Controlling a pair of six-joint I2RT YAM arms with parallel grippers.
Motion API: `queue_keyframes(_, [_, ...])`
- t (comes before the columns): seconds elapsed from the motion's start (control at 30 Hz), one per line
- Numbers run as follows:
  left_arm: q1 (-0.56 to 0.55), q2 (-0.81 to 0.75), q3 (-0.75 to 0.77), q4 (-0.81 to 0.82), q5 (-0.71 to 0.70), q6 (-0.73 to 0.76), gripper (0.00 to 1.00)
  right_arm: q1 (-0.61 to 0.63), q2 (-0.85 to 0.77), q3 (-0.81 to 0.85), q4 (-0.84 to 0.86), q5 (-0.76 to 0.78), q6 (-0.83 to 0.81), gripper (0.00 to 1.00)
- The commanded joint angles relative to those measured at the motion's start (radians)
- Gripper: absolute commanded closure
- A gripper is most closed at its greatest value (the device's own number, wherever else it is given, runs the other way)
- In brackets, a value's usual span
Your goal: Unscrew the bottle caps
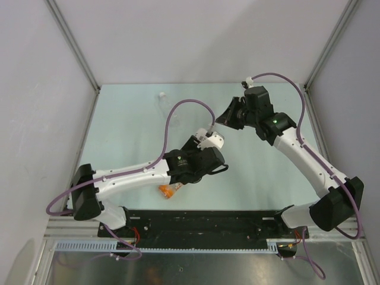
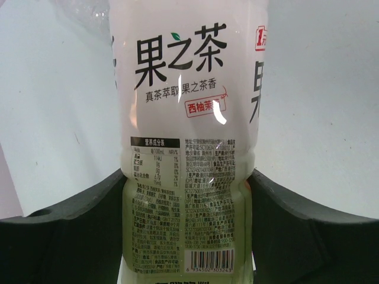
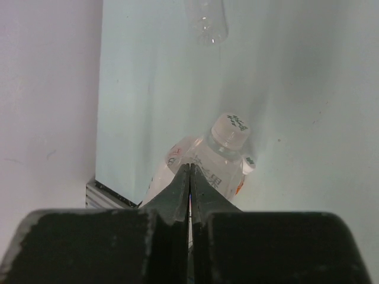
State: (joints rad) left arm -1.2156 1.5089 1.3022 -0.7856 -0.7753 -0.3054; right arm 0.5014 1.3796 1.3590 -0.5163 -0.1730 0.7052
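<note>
My left gripper should tilt the bottle (image 3: pixel 212 161) and my right gripper should open around the cap, because the white cap (image 3: pixel 231 131) points past the fingers of my shut right gripper.
My left gripper (image 2: pixel 186 201) is shut on the yellow-green bottle (image 2: pixel 186 118), which has a white label, gripping its lower body. In the top view this bottle (image 1: pixel 209 140) points its white cap (image 1: pixel 218 141) toward the right arm. My right gripper (image 3: pixel 189 170) is shut and empty, a short way from the cap (image 3: pixel 231 129); in the top view the gripper (image 1: pixel 227 120) hangs just behind it. The orange bottle (image 1: pixel 168 190) lies on the table under the left arm. The clear bottle (image 1: pixel 161 97) is near the back edge and also shows in the right wrist view (image 3: pixel 206 21).
A small white round piece (image 3: pixel 248 163) with a bit of orange below it shows beside the held bottle's shoulder; I cannot tell what it is. White walls enclose the table on three sides. A black rail (image 1: pixel 208 222) runs along the near edge.
</note>
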Motion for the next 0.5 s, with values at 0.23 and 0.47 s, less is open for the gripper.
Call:
queue_keyframes(0.23, [-0.006, -0.003, 0.056, 0.015, 0.073, -0.014, 1.0, -0.007, -0.13, -0.094, 0.129, -0.02, -0.082, 1.0])
queue_keyframes(0.47, [-0.005, -0.046, 0.032, 0.016, 0.086, -0.022, 1.0, -0.035, -0.184, -0.144, 0.163, -0.04, -0.066, 1.0])
